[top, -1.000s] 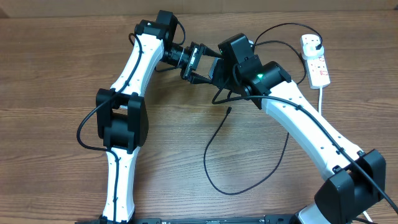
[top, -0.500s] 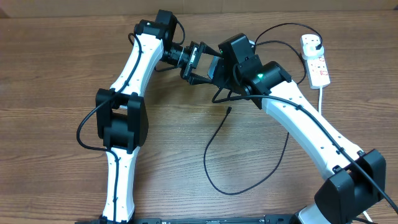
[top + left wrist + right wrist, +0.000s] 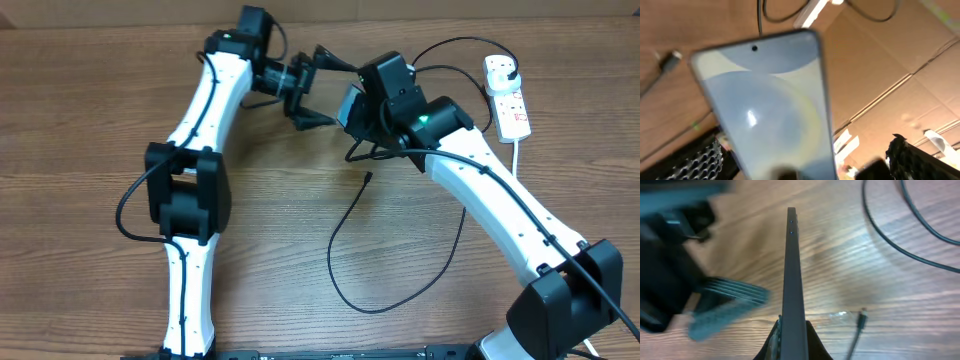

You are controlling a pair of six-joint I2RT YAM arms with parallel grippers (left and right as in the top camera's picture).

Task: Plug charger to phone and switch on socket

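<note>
The robot's open left gripper has the phone's screen [image 3: 348, 104] facing it broadside, so it should back away while the right gripper turns the phone's loose end [image 3: 757, 50] toward the left gripper.
The phone [image 3: 349, 103] is held on edge above the table by my right gripper [image 3: 358, 118], which is shut on its lower end. In the right wrist view the phone [image 3: 791, 270] stands edge-on between the fingers [image 3: 792, 342]. My left gripper [image 3: 328, 92] is open just left of the phone, with its lit blue screen [image 3: 765, 100] filling the view between the spread fingers [image 3: 800, 167]. The charger's small tip [image 3: 368, 177] lies loose on the table, and also shows in the right wrist view [image 3: 861, 315]. Its black cable loops round to the socket [image 3: 507, 95] at the far right.
A thick white cord [image 3: 516, 160] leaves the socket toward the front. The charger's cable loop [image 3: 380, 308] lies on the wood between the arms. A cardboard wall [image 3: 900, 55] stands behind the table.
My left gripper has drawn back up and to the left, away from the phone, with its fingers spread. The right gripper still holds the phone in about the same place.
</note>
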